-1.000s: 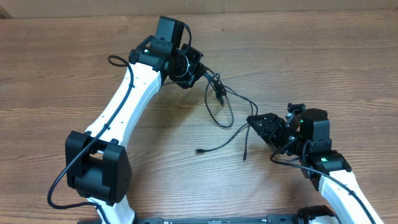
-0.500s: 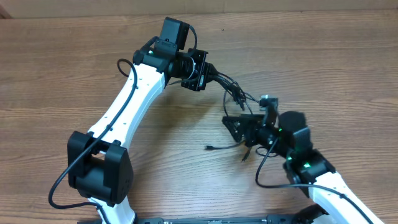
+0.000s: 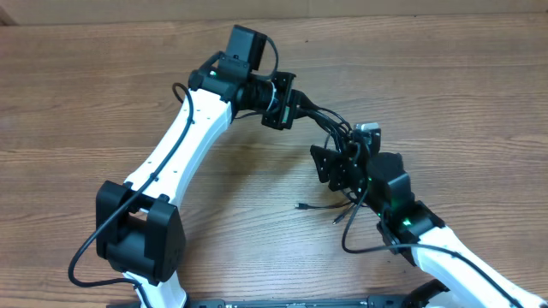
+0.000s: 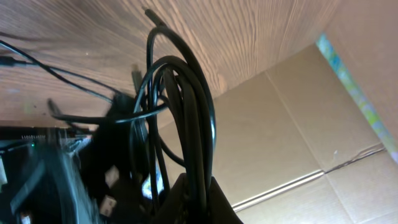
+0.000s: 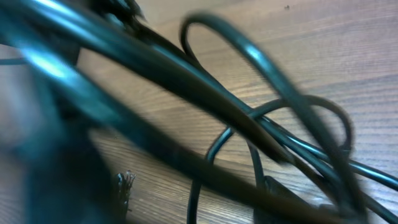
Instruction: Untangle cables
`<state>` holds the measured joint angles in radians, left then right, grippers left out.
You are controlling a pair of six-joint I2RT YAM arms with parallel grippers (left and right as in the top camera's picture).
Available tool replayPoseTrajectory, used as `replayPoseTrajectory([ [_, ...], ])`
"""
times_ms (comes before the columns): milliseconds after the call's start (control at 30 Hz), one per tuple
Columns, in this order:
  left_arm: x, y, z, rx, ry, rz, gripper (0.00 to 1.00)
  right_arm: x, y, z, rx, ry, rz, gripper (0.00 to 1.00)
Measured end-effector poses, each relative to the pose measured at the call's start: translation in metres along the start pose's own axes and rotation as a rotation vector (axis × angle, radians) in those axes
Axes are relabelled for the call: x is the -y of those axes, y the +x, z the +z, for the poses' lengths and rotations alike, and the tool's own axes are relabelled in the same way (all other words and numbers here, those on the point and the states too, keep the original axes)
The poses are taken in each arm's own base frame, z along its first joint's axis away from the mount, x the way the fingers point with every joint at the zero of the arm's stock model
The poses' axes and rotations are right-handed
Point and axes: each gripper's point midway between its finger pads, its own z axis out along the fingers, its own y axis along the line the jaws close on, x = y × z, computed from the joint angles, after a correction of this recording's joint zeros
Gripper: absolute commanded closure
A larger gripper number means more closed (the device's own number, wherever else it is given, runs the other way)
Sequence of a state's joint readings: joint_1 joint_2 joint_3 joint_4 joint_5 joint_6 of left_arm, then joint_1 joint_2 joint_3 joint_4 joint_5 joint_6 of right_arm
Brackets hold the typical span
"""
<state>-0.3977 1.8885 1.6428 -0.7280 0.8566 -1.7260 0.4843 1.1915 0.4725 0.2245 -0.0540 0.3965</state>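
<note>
The cables bunch up (image 3: 340, 141) around my right gripper's fingers. Next, my left gripper pulls the bundle (image 3: 320, 111) away from those fingers, then puts it down and opens.
The cables (image 3: 332, 126) are thin black cords strung from my left gripper (image 3: 289, 104) down to the right, with two plug ends (image 3: 300, 206) lying on the wood. The left gripper (image 4: 193, 190) is shut on the bunched cables (image 4: 186, 93), which loop up from its jaws. My right gripper (image 3: 329, 164) sits in the hanging strands, its jaws apart with cords passing around them. In the right wrist view blurred cables (image 5: 249, 118) cross close to the lens above the table, and the fingers are not distinct.
The wooden table (image 3: 86, 103) extends to the left and right of both arms. A cardboard wall (image 4: 292, 124) stands behind the table's far edge. The left arm's black base joint (image 3: 137, 239) sits at the front left.
My right gripper has travelled left and up into the strands. The left gripper has shifted right with the bundle. The loose loop has lifted and drawn tighter.
</note>
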Motion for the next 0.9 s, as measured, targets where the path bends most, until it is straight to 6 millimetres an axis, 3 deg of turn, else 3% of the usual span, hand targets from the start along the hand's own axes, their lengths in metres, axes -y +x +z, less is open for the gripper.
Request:
replayPoseTrajectory([
  [67, 0.0, 0.004, 0.003, -0.01, -0.001, 0.008, 0.96, 0.004, 0.005, 0.007, -0.011, 0.012, -0.003, 0.48],
  [300, 0.008, 0.001, 0.002, 0.009, 0.029, 0.012, 0.96, -0.001, 0.016, 0.016, -0.051, -0.032, 0.005, 0.95],
  [667, 0.024, -0.027, -0.003, 0.176, 0.101, 0.016, 0.96, -0.044, 0.049, 0.004, -0.263, -0.285, 0.05, 0.96],
  [800, 0.036, -0.041, -0.012, 0.227, 0.15, 0.023, 0.96, -0.043, 0.073, -0.004, -0.386, -0.285, 0.087, 0.96],
  [900, 0.051, -0.066, -0.035, 0.304, 0.219, 0.009, 0.96, -0.037, 0.098, -0.013, -0.492, -0.265, 0.123, 0.96],
])
